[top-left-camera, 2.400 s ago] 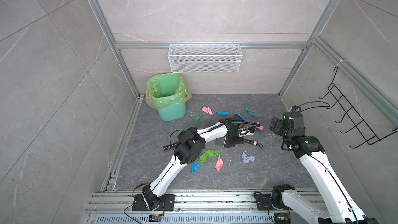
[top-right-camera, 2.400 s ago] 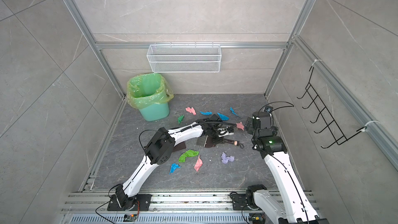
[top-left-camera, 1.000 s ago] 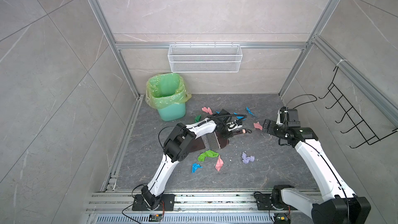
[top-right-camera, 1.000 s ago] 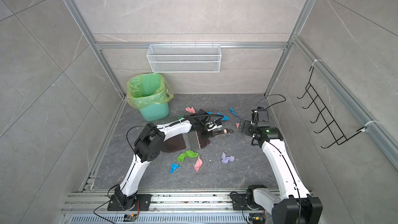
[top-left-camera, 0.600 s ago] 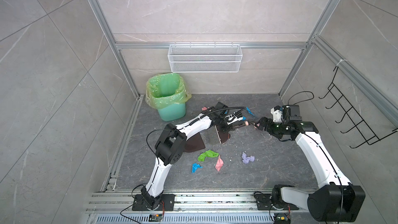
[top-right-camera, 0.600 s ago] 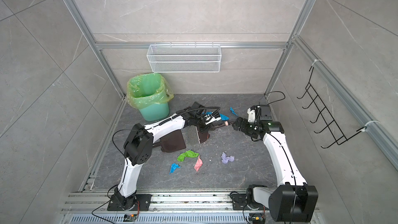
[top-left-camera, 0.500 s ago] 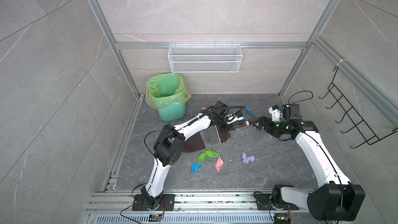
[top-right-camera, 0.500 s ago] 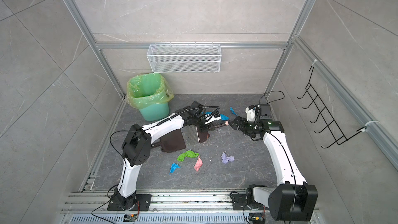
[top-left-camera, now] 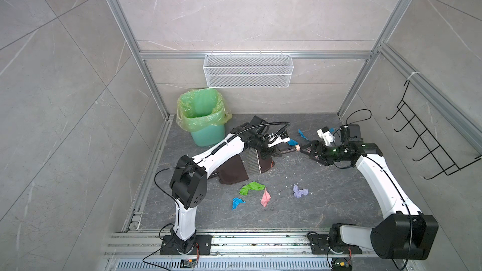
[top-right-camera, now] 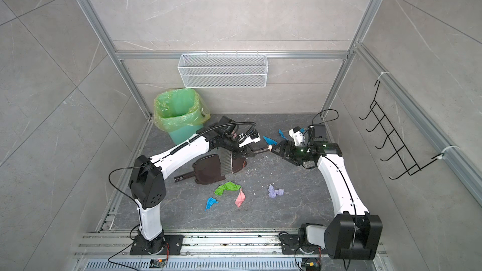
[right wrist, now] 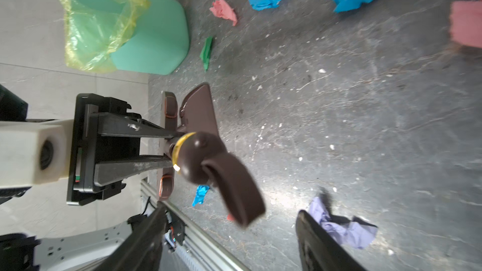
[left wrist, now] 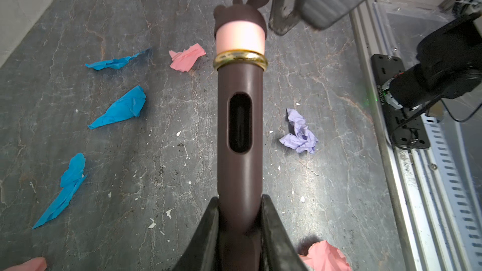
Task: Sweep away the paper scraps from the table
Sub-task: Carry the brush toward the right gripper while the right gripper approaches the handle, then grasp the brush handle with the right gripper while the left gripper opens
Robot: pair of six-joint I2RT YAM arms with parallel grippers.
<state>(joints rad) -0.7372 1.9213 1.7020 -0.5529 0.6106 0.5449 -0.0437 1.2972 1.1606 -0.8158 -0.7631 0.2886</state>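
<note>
The brush handle's pink-banded end (top-left-camera: 297, 148) points free toward my right gripper's open fingers, so I should keep holding with my left gripper until those fingers close on the handle (top-left-camera: 289, 151).
My left gripper (left wrist: 240, 199) is shut on the dark brown brush handle (left wrist: 240, 126), holding the brush (top-left-camera: 251, 159) over the table (top-left-camera: 339, 204) beside the brown dustpan (top-left-camera: 233, 170). My right gripper (top-left-camera: 306, 149) stands open at the handle's pink-banded end, whose strap loop (right wrist: 234, 186) hangs between the spread fingers (right wrist: 318, 241) without touching them. Paper scraps lie loose: green (top-left-camera: 251, 187), pink (top-left-camera: 265, 197), blue (top-left-camera: 237, 202) and lilac (top-left-camera: 300, 191) in front, blue ones (top-left-camera: 302, 134) behind the grippers.
A green bin (top-left-camera: 206, 123) with a yellow-green liner stands at the back left corner. A white wire basket (top-left-camera: 247, 74) hangs on the back wall and a black hook rack (top-left-camera: 427, 147) on the right wall. Aluminium rails (top-left-camera: 234, 241) edge the front.
My right gripper has swung left up to the handle's end and its jaws have narrowed a little. My left arm has lifted the brush up off the table.
</note>
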